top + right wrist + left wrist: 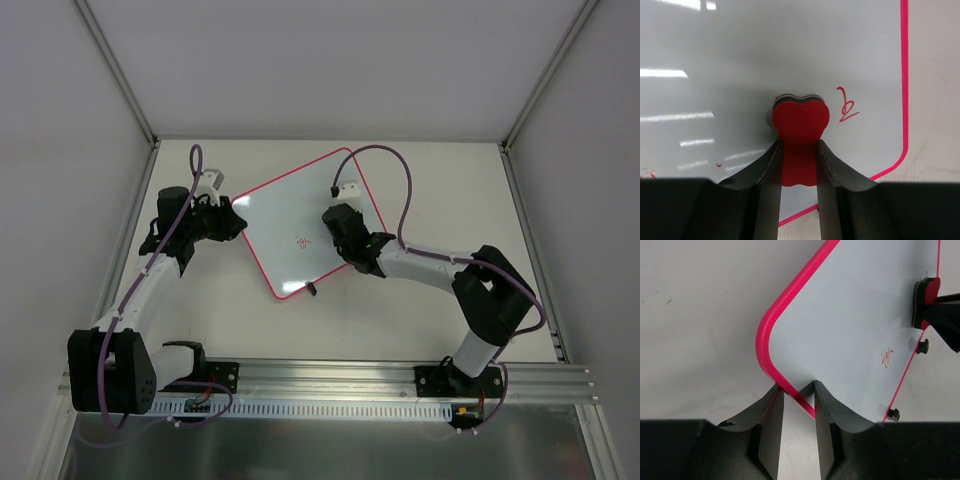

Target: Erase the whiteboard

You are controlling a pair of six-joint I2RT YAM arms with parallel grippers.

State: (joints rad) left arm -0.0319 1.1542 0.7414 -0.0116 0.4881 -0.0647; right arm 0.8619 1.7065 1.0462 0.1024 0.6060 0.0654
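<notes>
My right gripper has the eraser between the red scribble and the red mark point(846, 105), so it should wipe the eraser over the scribble point(303, 242) first and then back over the mark.
The whiteboard point(290, 215) lies tilted on the table, with a pink-red frame and a small red scribble point(303, 241) near its front. My left gripper point(235, 222) is at its left corner. In the left wrist view its fingertips point(796, 387) are apart over the board's framed edge. My right gripper point(340, 228) is over the board's right part, shut on the red eraser point(800, 122), which rests on the board point(740, 60) just left of a red mark point(846, 111). The eraser also shows in the left wrist view point(932, 290).
Two black stand feet point(923, 346) point(893, 414) stick out along the board's front edge. A tiny red speck point(717, 164) remains on the board left of the eraser. White walls enclose the table on three sides, and an aluminium rail point(330, 375) runs along the front.
</notes>
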